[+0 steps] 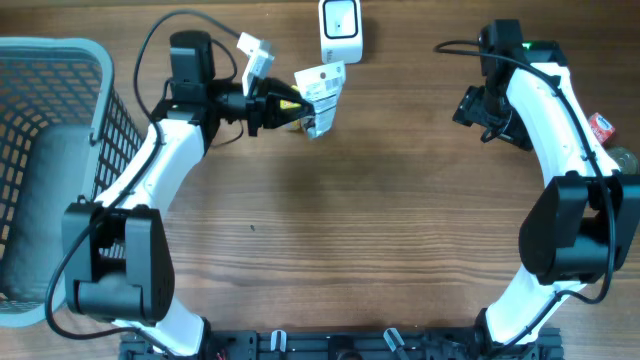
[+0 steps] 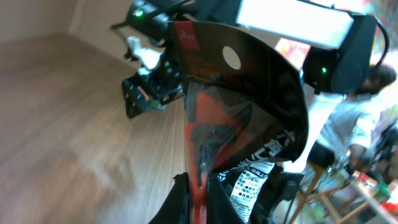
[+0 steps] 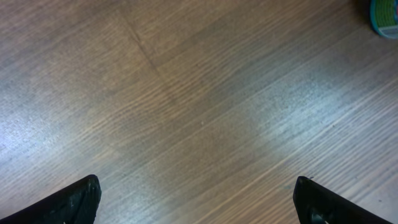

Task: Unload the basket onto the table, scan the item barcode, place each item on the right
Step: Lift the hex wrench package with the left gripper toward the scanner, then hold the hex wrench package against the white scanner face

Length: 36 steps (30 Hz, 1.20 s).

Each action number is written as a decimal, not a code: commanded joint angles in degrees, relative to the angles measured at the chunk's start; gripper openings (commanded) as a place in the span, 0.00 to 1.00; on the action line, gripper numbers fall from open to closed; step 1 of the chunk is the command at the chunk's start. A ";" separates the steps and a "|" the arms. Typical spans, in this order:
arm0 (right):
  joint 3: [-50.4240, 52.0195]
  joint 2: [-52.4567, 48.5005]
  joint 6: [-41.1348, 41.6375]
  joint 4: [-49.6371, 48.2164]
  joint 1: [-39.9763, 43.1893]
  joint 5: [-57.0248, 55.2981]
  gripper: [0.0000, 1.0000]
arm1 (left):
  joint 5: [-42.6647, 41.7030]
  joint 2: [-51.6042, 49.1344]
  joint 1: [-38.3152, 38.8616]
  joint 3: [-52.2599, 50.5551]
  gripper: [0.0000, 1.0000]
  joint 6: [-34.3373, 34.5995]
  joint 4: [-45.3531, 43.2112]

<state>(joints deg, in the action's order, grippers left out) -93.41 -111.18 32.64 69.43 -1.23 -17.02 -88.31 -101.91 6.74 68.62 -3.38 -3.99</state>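
The packet's white label panels (image 1: pixel 324 95) point up, away from the scanner. My left gripper should swing round and turn them to the scanner's window (image 1: pixel 341 18) before it scans.
The item, a crinkled packet (image 1: pixel 321 93) with white label panels, hangs above the table just below the white barcode scanner (image 1: pixel 340 31) at the far edge. My left gripper (image 1: pixel 286 103) is shut on the packet's left end. In the left wrist view the packet (image 2: pixel 249 106) shows as black and red with a white printed label, its edge pinched between my left gripper (image 2: pixel 200 190) fingers (image 2: pixel 179 200). My right gripper (image 1: pixel 476 106) hovers at the far right, away from the packet. In the right wrist view the right gripper (image 3: pixel 202 202) is open over bare wood.
A grey mesh basket (image 1: pixel 60 70) fills the left side of the table (image 1: pixel 350 220). A red can (image 1: pixel 601 125) lies at the right edge behind the right arm. A teal can (image 3: pixel 383 10) shows in the right wrist view's top corner.
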 commanded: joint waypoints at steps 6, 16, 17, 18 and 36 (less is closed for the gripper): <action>0.33 -1.03 -1.09 -0.76 0.04 -1.22 1.00 | -2.01 1.95 3.43 0.72 0.04 16.11 -18.32; 0.33 -1.03 -1.42 0.04 0.20 -1.16 1.00 | 32.98 1.95 3.93 0.72 0.04 33.07 -12.50; 0.33 -1.03 -1.66 0.26 0.37 1.03 1.00 | 42.05 1.95 4.81 0.72 0.04 32.96 -8.98; 0.33 -1.03 -2.71 -0.09 0.96 4.92 0.99 | 48.43 1.95 5.92 0.72 0.04 32.54 -6.97; 0.33 -1.03 -3.10 -1.68 7.26 9.40 0.88 | 100.72 -3.76 13.97 24.30 0.04 28.65 2.03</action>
<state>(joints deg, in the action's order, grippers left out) -93.38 -111.35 30.06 67.83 6.26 -8.29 5.98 -102.52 21.85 85.76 26.35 -2.11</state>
